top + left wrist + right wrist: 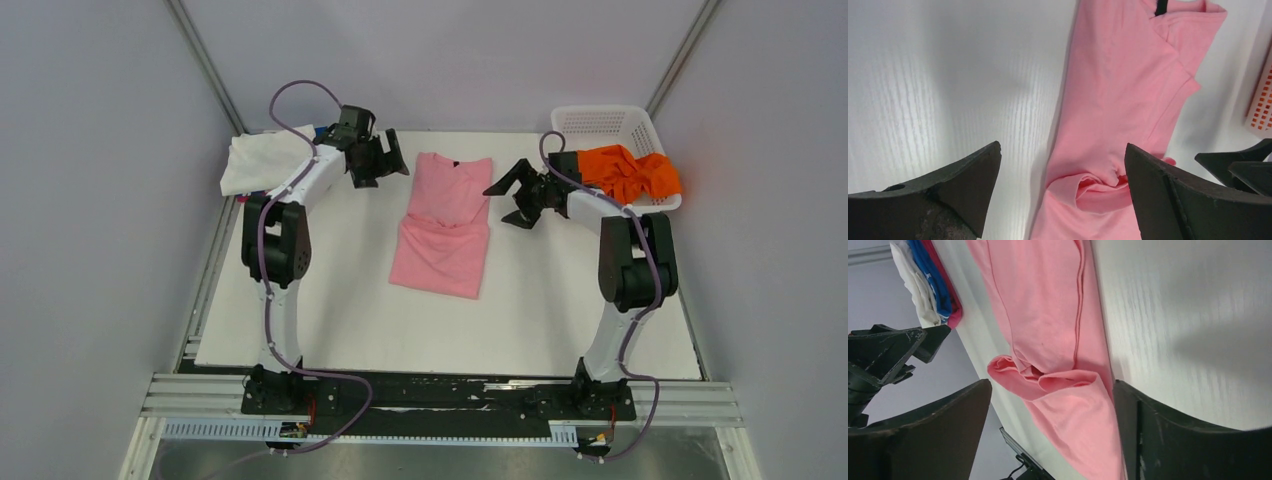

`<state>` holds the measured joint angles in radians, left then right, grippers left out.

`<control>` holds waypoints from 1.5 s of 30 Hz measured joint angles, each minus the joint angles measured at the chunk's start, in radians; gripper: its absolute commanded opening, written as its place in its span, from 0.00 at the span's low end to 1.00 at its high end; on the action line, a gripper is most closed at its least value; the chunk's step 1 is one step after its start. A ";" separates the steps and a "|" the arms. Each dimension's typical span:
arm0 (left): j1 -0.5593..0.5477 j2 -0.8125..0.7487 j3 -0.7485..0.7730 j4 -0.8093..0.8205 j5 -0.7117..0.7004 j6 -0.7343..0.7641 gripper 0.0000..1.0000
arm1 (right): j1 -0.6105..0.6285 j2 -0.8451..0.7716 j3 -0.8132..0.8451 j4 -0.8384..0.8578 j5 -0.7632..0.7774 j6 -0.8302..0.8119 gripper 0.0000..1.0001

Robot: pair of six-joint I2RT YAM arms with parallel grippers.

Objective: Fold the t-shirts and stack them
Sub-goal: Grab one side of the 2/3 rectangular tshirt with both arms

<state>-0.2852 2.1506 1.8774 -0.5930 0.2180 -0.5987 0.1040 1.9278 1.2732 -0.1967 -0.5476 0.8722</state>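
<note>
The light pink t-shirt's near folded edge (434, 291) lies flat and free, so my left gripper next goes on along the t-shirt's folded side edge and closes on its near corner (393, 281).
The light pink t-shirt (443, 222) lies partly folded on the middle of the white table, collar at the far end, with a bunched fold across its middle (1098, 187); it also shows in the right wrist view (1048, 325). My left gripper (385, 160) hovers open and empty just left of its far end. My right gripper (512, 195) hovers open and empty just right of it. An orange t-shirt (630, 172) lies heaped in the basket. A stack with a white t-shirt (258, 160) on top sits at the far left; blue (933, 275) and magenta (950, 300) shirts lie in it.
A white plastic lattice basket (600, 122) stands at the far right corner of the table (560, 320). Grey walls close in the back and sides. A metal rail with the arm bases runs along the near edge.
</note>
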 measured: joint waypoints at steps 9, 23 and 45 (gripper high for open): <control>-0.030 -0.299 -0.421 -0.004 -0.033 0.015 1.00 | 0.044 -0.267 -0.251 -0.035 0.042 -0.130 1.00; -0.184 -0.554 -0.891 0.071 -0.027 -0.028 0.77 | 0.328 -0.476 -0.536 -0.097 0.183 -0.157 0.62; -0.223 -0.425 -0.889 0.178 -0.064 -0.077 0.00 | 0.376 -0.343 -0.570 0.034 0.195 -0.096 0.10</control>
<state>-0.5083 1.7256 0.9886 -0.4152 0.1539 -0.6762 0.4797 1.5845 0.7029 -0.1627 -0.3531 0.7761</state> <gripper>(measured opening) 0.014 0.170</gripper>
